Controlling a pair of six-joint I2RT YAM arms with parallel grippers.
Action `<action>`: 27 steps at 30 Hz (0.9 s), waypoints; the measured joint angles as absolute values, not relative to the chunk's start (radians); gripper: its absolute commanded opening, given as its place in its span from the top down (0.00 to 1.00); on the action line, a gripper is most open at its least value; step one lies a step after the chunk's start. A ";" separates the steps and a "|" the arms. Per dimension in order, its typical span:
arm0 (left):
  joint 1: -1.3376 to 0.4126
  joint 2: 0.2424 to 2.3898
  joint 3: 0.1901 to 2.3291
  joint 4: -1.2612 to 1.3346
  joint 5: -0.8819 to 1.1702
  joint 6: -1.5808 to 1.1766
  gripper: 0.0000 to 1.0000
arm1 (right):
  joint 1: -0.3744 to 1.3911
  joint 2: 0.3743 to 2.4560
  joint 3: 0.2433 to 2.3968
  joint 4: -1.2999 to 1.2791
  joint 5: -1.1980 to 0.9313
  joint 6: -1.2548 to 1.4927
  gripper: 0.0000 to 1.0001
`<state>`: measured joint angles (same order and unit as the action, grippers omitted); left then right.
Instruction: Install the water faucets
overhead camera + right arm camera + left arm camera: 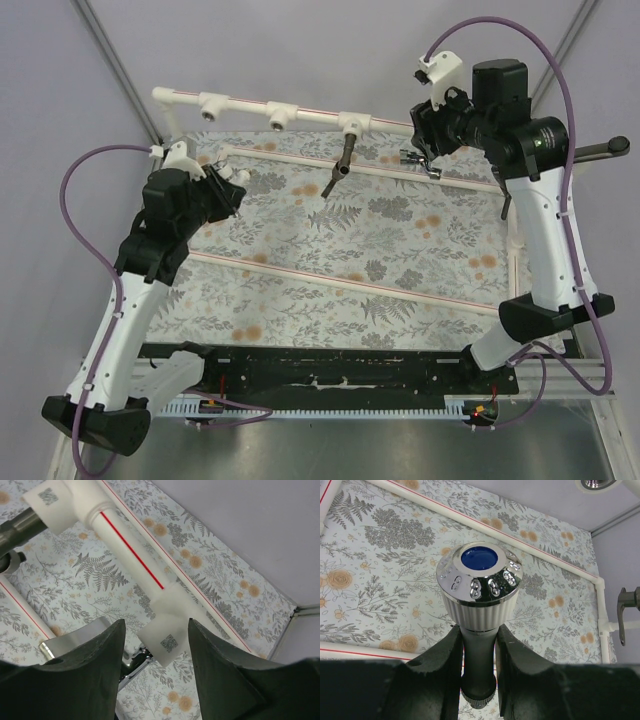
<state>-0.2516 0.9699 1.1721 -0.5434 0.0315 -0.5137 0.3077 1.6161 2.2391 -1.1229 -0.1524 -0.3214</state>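
My right gripper should move from the chrome faucet's white fitting, where it is now, and clamp the back pipe steady before my left gripper puts in the white faucet.
My left gripper is shut on the stem of a white faucet with a round knob. The knob has a chrome top with a blue cap, and I hold it above the floral mat near the frame's left end. My right gripper is open, its fingers either side of a white tee fitting with a QR code, partway along the back pipe. A shiny chrome faucet sits just beside and below the right gripper's left finger; I cannot tell if they touch.
The white pipe frame runs along the back with open tee fittings. A dark lever tap hangs from the third tee. Another dark lever sits on the right side pipe. Thin pipes cross the mat.
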 measured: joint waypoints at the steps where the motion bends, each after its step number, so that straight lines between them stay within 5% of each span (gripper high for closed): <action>1: -0.248 0.970 1.172 -0.543 0.031 -0.515 0.98 | 0.310 1.606 2.231 -1.124 -0.168 -0.334 0.36; 14: -0.233 0.976 1.172 -0.517 0.036 -0.529 0.98 | 0.314 1.754 2.244 -1.005 -0.338 -0.548 0.32; 27: -0.107 1.026 1.172 -0.450 0.111 -0.558 0.98 | 0.319 1.776 2.262 -1.025 -0.428 -0.675 0.73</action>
